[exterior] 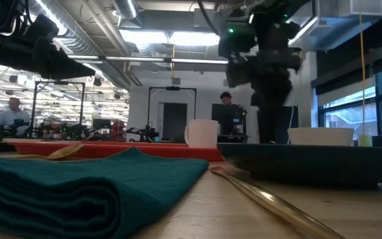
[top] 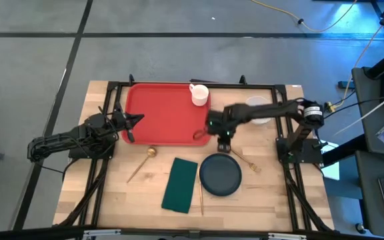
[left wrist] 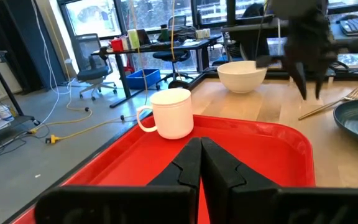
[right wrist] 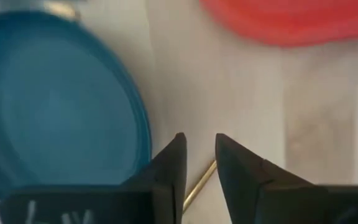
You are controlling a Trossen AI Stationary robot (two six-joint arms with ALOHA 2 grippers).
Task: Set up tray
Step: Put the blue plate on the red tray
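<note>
The robot's right gripper is aimed over the gold fork handle (right wrist: 201,185), beyond the blue plate's rim (right wrist: 146,137), so it should move sideways to the left and straddle the plate's rim before it lifts the plate.
The red tray (top: 169,113) lies at the table's far middle, with a white mug (top: 199,94) standing in its far right corner. My left gripper (top: 137,121) is shut and hangs over the tray's left part (left wrist: 135,165); no touch shows. My right gripper (top: 223,143) points down over bare wood beside the tray's near right corner. Its fingers (right wrist: 199,149) stand a narrow gap apart, between the tray (right wrist: 284,22) and the dark blue plate (right wrist: 55,99). A gold fork handle (right wrist: 197,186) lies below them, untouched.
A white bowl (top: 259,105) sits right of the tray, partly under my right arm. On the near table lie the blue plate (top: 220,175), a folded green napkin (top: 181,185), a gold spoon (top: 143,162), a gold fork (top: 247,161) and a thin gold knife (top: 201,193).
</note>
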